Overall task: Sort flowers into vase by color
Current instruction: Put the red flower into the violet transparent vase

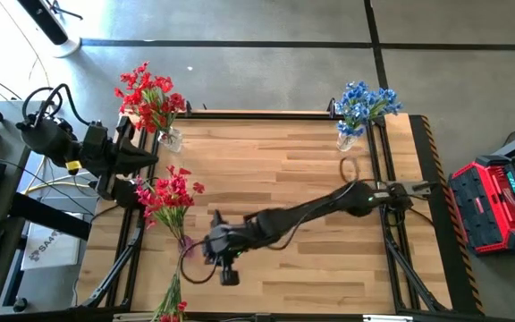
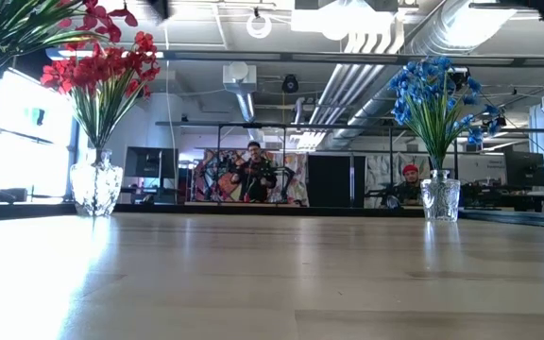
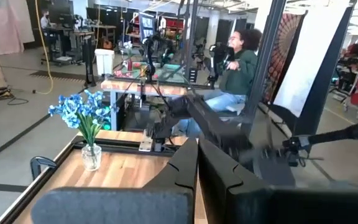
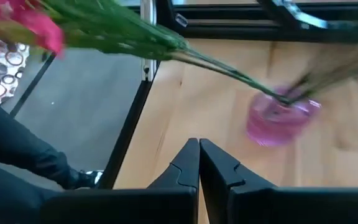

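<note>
One red spray (image 1: 171, 302) is leaning out of the pink holder past the holder's near edge, so next my right gripper sweeps it up toward the other red blooms (image 1: 168, 195) before moving back.
Red sprays (image 1: 150, 94) stand in a clear glass vase (image 1: 170, 139) at the far left corner. Blue sprays (image 1: 365, 100) stand in a second glass vase (image 1: 347, 139) at the far right. More red sprays (image 1: 170, 192) lean out of a vase on the table's left part. Their stems meet in a small pink see-through vase (image 4: 281, 118), and some blooms (image 1: 173, 309) reach past the near edge. My right gripper (image 4: 199, 149) is shut and empty, low over the table just right of the pink vase (image 1: 186, 244). My left gripper (image 3: 197, 155) is shut and empty, raised beside the red vase.
A thin loop (image 1: 350, 168) of my right arm's cable hangs above the wood near the blue vase. Black frame rails (image 1: 266, 114) run around the table. A red toolbox (image 1: 494, 201) sits off the right side. People sit at desks in the room beyond (image 3: 238, 62). Bare wood (image 1: 311, 161) lies between the vases.
</note>
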Robot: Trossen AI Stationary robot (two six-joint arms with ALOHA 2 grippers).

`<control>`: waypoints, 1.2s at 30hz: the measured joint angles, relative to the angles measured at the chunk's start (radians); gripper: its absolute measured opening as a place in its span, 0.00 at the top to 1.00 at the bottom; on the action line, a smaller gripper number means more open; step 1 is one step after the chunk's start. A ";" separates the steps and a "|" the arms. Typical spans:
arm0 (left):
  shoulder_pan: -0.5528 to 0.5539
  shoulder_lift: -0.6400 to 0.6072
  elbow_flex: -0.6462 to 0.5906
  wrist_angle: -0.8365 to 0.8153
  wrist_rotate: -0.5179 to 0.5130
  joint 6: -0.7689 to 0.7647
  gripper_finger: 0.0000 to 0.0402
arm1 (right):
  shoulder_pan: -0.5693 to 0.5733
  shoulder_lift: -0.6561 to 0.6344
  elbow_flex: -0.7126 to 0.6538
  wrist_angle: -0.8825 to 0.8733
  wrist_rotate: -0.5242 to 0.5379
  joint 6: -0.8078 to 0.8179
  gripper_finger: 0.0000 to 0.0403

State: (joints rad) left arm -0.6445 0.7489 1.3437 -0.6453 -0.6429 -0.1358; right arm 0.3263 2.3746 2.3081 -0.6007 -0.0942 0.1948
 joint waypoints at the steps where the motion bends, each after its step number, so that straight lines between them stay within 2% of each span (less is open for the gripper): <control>1: 0.000 0.001 0.000 -0.002 -0.006 0.003 1.00 | 0.001 0.027 -0.001 0.041 -0.006 -0.015 1.00; 14: 0.000 0.001 0.000 -0.026 -0.067 0.016 1.00 | 0.005 0.237 0.000 0.528 0.004 -0.102 1.00; 17: 0.000 0.007 0.000 -0.040 -0.080 0.008 1.00 | 0.008 0.276 0.000 0.611 0.012 -0.124 1.00; 23: 0.000 0.018 0.000 -0.056 -0.080 -0.009 1.00 | 0.008 0.311 0.000 0.670 0.012 -0.154 1.00; 28: 0.000 0.031 0.000 -0.060 -0.092 -0.010 1.00 | 0.008 0.336 0.000 0.855 0.022 -0.214 1.00; 32: 0.003 0.036 0.000 -0.060 -0.092 -0.025 1.00 | 0.007 0.340 0.000 0.966 0.119 -0.191 1.00; 36: 0.003 0.035 0.000 -0.060 -0.093 -0.063 1.00 | 0.006 0.340 0.000 1.067 0.321 -0.176 1.00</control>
State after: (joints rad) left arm -0.6415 0.7841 1.3434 -0.7053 -0.7355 -0.1985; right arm 0.3323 2.7148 2.3085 0.4660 0.2269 0.0185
